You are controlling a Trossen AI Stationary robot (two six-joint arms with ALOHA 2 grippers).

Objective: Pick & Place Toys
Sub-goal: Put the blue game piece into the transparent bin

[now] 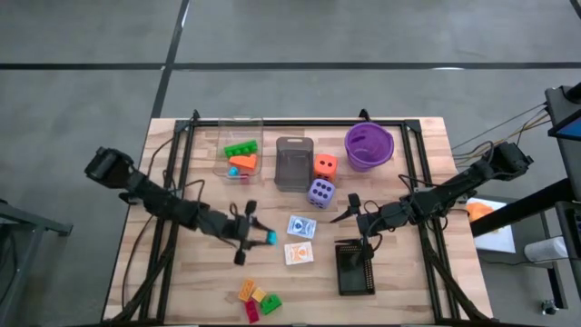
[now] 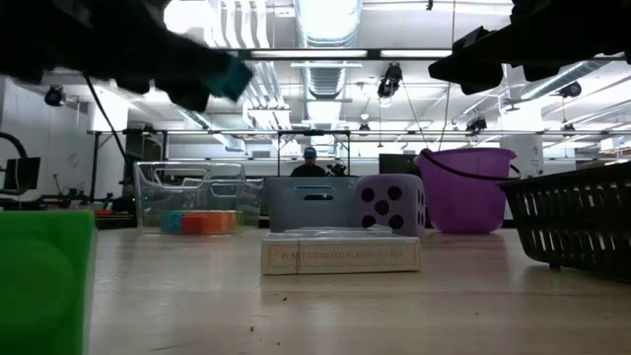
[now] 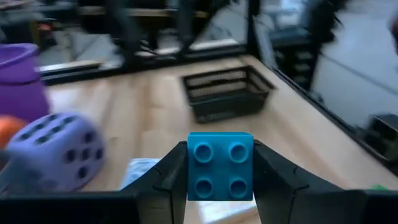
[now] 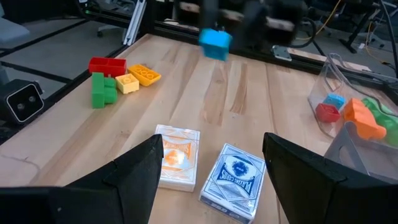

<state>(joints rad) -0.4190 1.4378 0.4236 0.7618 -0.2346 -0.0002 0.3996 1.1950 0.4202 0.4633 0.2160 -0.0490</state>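
The blue brick (image 1: 271, 238) is held high and the clear bin's top is open, so the robot's left gripper keeps going toward the bin and lets go over the bricks inside (image 1: 241, 156).
My left gripper (image 1: 263, 238) is shut on a blue brick (image 3: 220, 165), held high above the table's middle, left of the two card packs (image 1: 301, 226) (image 1: 298, 253). My right gripper (image 1: 349, 211) is open and empty, above the table just right of the packs, which lie flat in its wrist view (image 4: 235, 173) (image 4: 177, 157). Orange, yellow, green and red bricks (image 1: 259, 300) lie near the front edge. An orange die (image 1: 325, 165) and a purple die (image 1: 320, 192) stand behind the packs. A clear bin (image 1: 241, 150) holds several bricks. My left gripper pinches the blue brick by two opposite side faces (image 3: 191, 168) between its two fingers, the studded top facing back toward the wrist camera. The fingers reach about level, from the table's left. The brick is lifted clear of the table, as the low view (image 2: 234, 77) shows.
A grey bin (image 1: 292, 163) and a purple bowl (image 1: 369, 145) stand at the back. A black basket (image 1: 354, 268) sits at the front right, below my right gripper. Bare wood lies between the packs and the front bricks.
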